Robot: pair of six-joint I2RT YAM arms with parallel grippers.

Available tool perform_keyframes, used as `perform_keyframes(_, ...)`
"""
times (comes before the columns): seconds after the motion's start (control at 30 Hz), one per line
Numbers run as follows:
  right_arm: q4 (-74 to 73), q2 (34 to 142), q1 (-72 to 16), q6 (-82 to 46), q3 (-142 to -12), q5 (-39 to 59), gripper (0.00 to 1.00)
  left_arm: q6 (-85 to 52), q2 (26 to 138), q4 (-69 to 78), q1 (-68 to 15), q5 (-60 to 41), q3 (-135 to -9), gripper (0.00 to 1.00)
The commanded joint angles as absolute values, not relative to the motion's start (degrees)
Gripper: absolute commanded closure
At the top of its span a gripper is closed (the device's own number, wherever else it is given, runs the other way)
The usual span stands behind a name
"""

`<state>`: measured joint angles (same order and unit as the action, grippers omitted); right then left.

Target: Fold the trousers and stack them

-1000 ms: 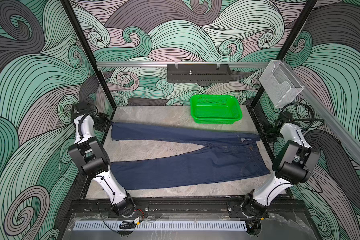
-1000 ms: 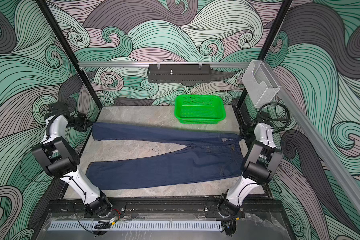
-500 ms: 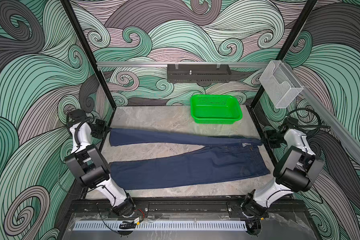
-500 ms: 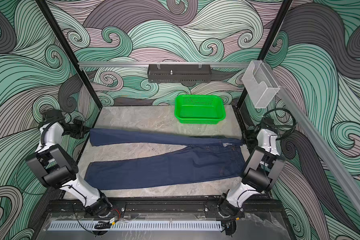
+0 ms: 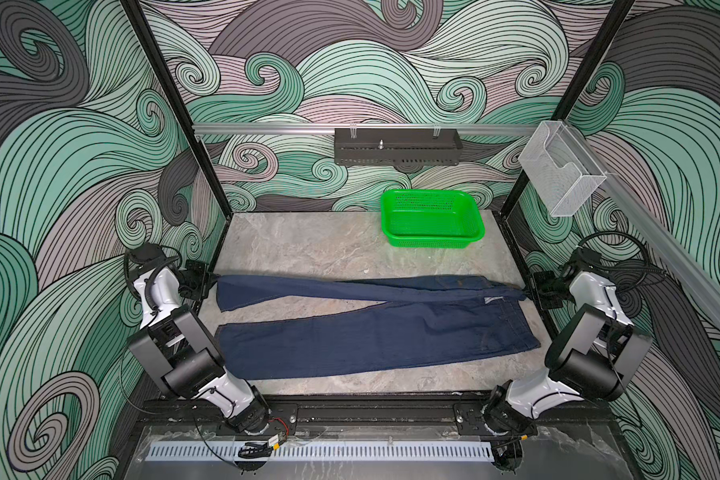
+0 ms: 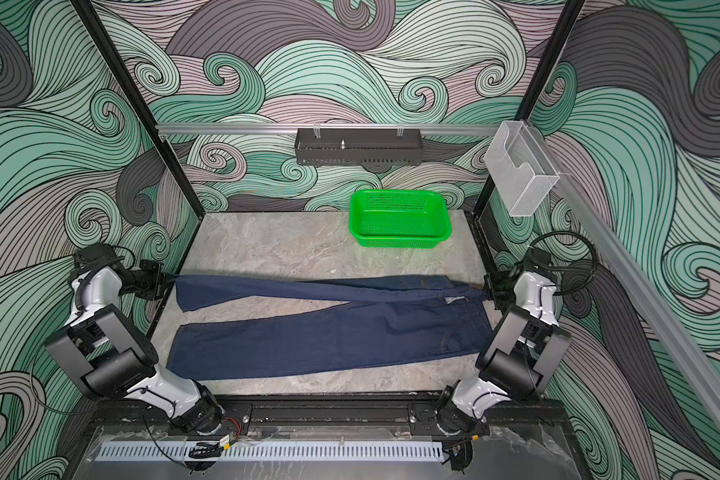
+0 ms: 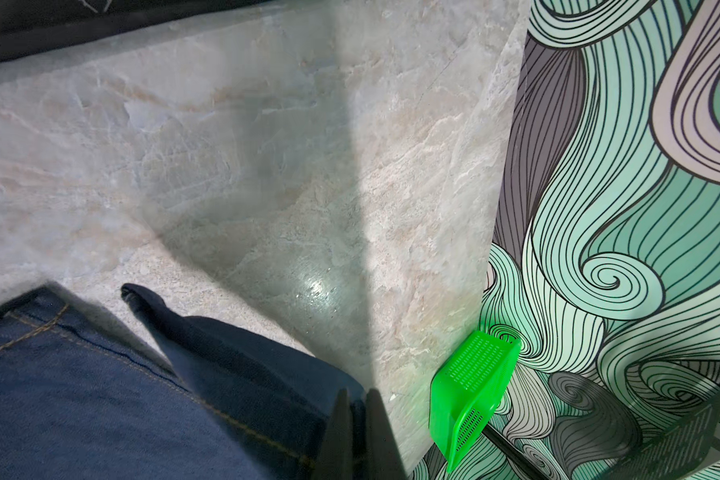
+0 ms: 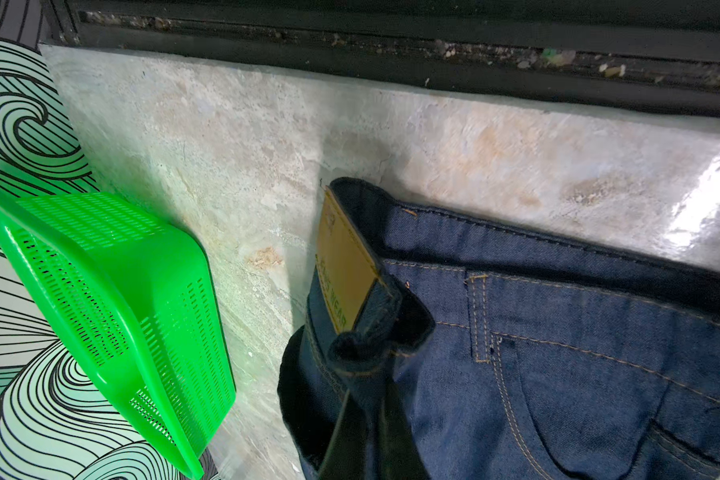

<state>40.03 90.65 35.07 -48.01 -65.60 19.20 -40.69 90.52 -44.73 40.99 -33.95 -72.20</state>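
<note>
Marble can be seen between the taut far leg and the flat near leg, so both of the robot's grippers should pull the far leg in over the near leg (image 5: 296, 348).
The trousers (image 5: 371, 336) (image 6: 329, 345) are dark navy jeans stretched left to right across the marble table (image 5: 308, 245). The near leg lies flat. The far leg hangs taut just above the table between the two grippers, crossing over the seat. At the table's left edge my left gripper (image 5: 208, 284) (image 6: 168, 281) (image 7: 359, 399) is shut on that leg's hem. At the right edge my right gripper (image 5: 531, 291) (image 6: 486, 289) (image 8: 371, 399) is shut on the waistband, beside the tan patch (image 8: 341, 266). Denim hides its fingertips.
A green basket (image 5: 431, 218) (image 6: 398, 218) stands at the back right of the table, just behind the waistband. A black shelf (image 5: 395, 146) hangs on the back rail and a clear holder (image 5: 558, 174) on the right post. Black frame posts flank both grippers.
Both grippers have come forward, drawing the far leg and the waist corner toward the near leg. The gap between the two legs has narrowed.
</note>
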Motion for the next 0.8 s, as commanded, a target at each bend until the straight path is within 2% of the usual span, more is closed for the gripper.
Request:
perform_keyframes(0.0, 38.95, 88.95, 36.27, -46.76, -64.48, 19.74, 1.00, -39.79, 87.74, -42.93, 42.25, -34.98, -71.03, 1.00)
perform_keyframes(0.2, 38.44, 88.11, 36.78, -49.51, -66.44, 21.71, 1.00, -42.61, 86.73, -42.20, 42.56, -36.35, -71.97, 1.00)
perform_keyframes(0.47, 39.73, 88.40, 36.64, -52.69, -72.66, 22.79, 1.00, -44.30, 84.78, -45.55, 42.70, -36.49, -79.33, 1.00)
perform_keyframes(0.77, 38.49, 85.65, 39.06, -51.30, -65.89, 22.63, 1.00, -44.88, 78.10, -42.50, 44.91, -37.31, -69.20, 1.00)
